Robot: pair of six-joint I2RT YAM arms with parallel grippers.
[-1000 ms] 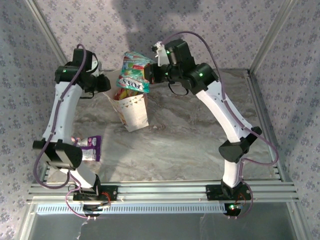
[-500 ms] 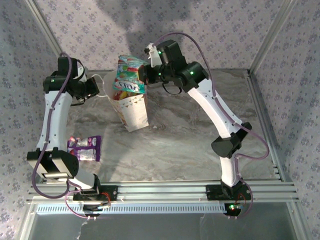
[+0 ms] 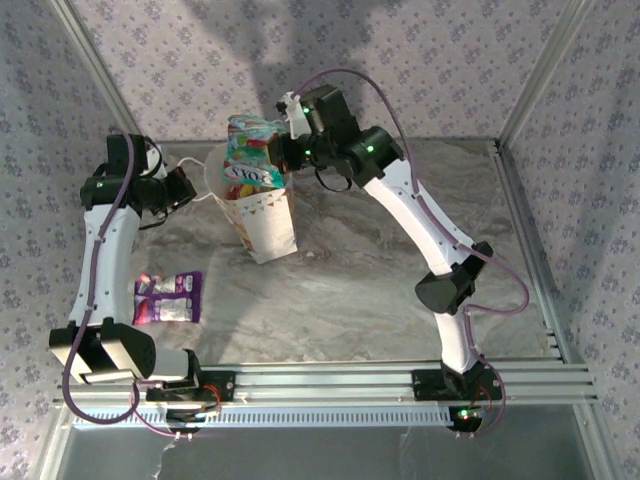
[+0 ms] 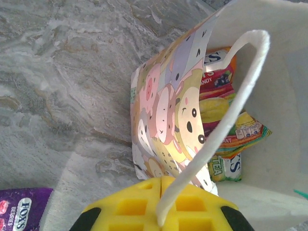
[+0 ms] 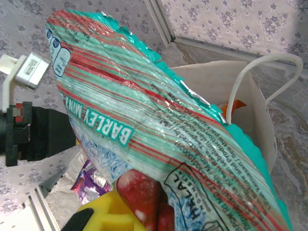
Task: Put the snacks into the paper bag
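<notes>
The teal snack packet [image 3: 252,148] hangs over the paper bag's open top [image 3: 226,184], so the robot's right gripper should keep lowering the packet until it is inside, then let go.
The white paper bag [image 3: 268,218] stands upright at the back of the table, its mouth open. My left gripper [image 3: 186,187] is shut on the bag's left cord handle [image 4: 230,111] and holds it stretched out to the left. In the left wrist view, red-orange [image 4: 222,83] and yellow-green [image 4: 226,167] snacks lie inside the bag. My right gripper [image 3: 288,150] is shut on a teal snack packet [image 3: 250,160], [image 5: 159,120], which hangs over the bag's mouth [image 5: 250,96]. A purple snack [image 3: 170,297] lies flat on the table at the left.
The bag's other cord handle [image 5: 262,72] arches over the far rim. Metal frame posts [image 3: 530,75] and patterned walls close in the back and sides. Marbled tabletop [image 3: 380,290] stretches in front of the bag and to its right.
My left gripper has shut on the bag's cord handle and drawn it leftward. My right gripper has carried the teal packet left, over the bag's mouth.
</notes>
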